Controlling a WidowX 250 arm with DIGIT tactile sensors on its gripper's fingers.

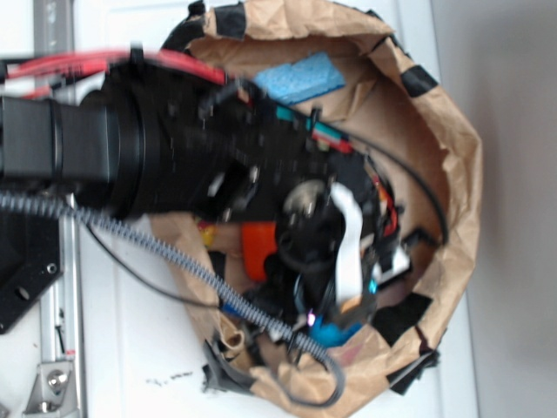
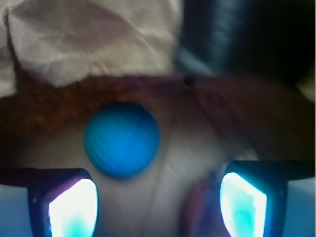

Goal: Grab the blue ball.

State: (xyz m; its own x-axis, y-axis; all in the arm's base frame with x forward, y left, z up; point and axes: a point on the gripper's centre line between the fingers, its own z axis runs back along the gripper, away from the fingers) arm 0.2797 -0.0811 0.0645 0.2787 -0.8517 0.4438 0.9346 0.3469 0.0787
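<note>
My gripper's fingers are short of the blue ball [image 2: 122, 140], which sits nearer one finger, so next I reach further with them open and straddle the ball [image 1: 334, 333] before closing.
The blue ball [image 2: 121, 139] lies on the brown paper floor of a crumpled bag, just ahead of my gripper [image 2: 158, 197] and a little left of its centre line. Both fingers stand wide apart with nothing between them; their pads [image 2: 74, 207] glow white and cyan. In the exterior view the ball [image 1: 331, 332] peeks out below the black arm, near the bag's lower rim. The gripper [image 1: 335, 305] hangs right over it, mostly hidden by the arm and cables.
The brown paper bag [image 1: 452, 139] with black tape patches rings the work area. Inside it lie a light blue sponge [image 1: 298, 78] at the top and an orange toy [image 1: 257, 248] under the arm. A crumpled paper wall [image 2: 94, 44] rises behind the ball.
</note>
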